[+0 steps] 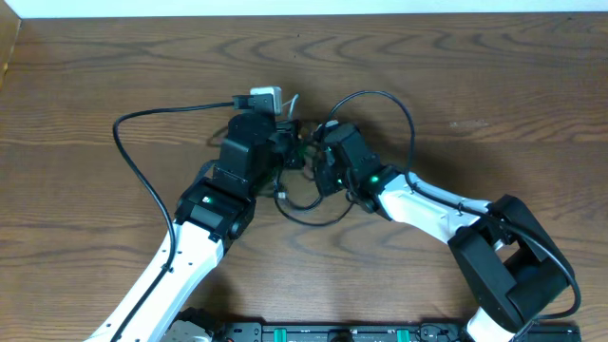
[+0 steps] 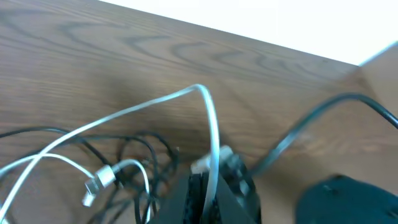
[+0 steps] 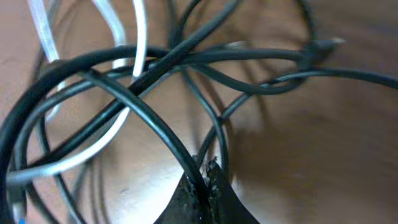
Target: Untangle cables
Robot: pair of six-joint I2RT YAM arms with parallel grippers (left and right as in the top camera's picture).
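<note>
I should pull the white cable (image 2: pixel 204 93) away with my left gripper while my right gripper pulls the black cable back, because the white cable goes through the black loops (image 3: pixel 137 62).
A tangle of thin black cables (image 1: pixel 304 180) and one white cable (image 1: pixel 285 100) lies at the middle of the wooden table. My left gripper (image 1: pixel 283 142) is shut on the white cable (image 2: pixel 211 143), which arcs up from its jaws (image 2: pixel 210 180) and ends in a silver plug (image 2: pixel 99 183). My right gripper (image 1: pixel 321 150) is shut on a black cable (image 3: pixel 143 106), pinched between its fingertips (image 3: pixel 202 180) just above the table. Other black loops (image 3: pixel 249 74) and the white cable (image 3: pixel 130 37) cross behind it.
A white camera block (image 1: pixel 264 98) sits on the left gripper. One black cable (image 1: pixel 142 161) runs in a long arc left of the left arm. Another black loop (image 1: pixel 404 119) arcs right of the right gripper. The table's far edge (image 1: pixel 304 17) meets a white wall.
</note>
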